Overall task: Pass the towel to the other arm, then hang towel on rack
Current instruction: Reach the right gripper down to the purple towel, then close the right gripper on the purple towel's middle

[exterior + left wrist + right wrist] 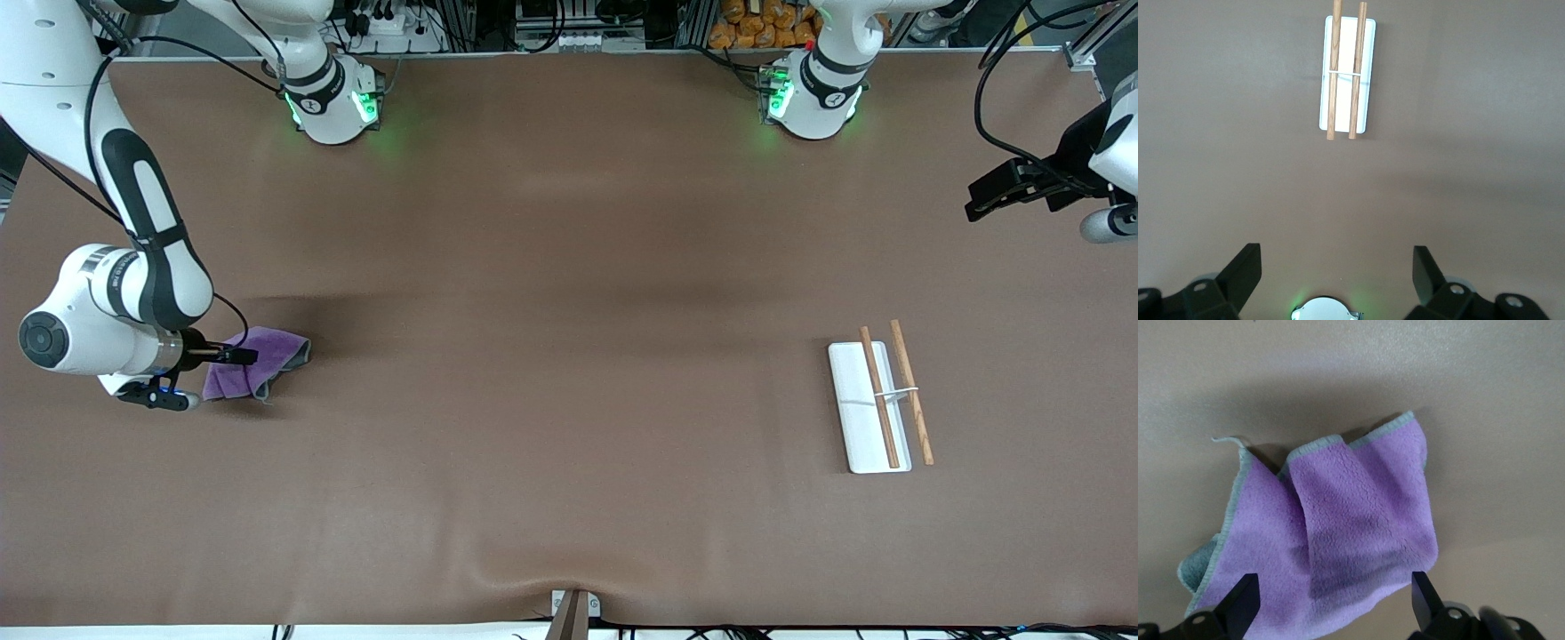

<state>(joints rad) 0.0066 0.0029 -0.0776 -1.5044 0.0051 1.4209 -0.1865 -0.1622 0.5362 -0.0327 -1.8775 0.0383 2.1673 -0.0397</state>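
My gripper will lift the crumpled purple towel (256, 364), and the towel will hang in a heap with drooping ends because a thick fold (1333, 497) runs through it.
The purple towel (267, 357) with a grey edge lies crumpled on the brown table at the right arm's end. My right gripper (233, 357) hovers just over it, open; in the right wrist view the towel (1338, 520) spreads below the gripper (1335, 593) and nothing sits between the fingers. The rack (871, 409), a white tray base with two brown rods and a thin white crosspiece, stands at the left arm's end. My left gripper (985, 200) waits open, up at the table's edge. The left wrist view shows the rack (1347, 73) far off past the empty gripper (1337, 267).
Both arm bases (333, 102) (813, 98) glow green along the table edge farthest from the front camera. A small metal clamp (573, 609) sits at the nearest edge, where the brown mat ripples slightly. Bare mat (569, 356) stretches between towel and rack.
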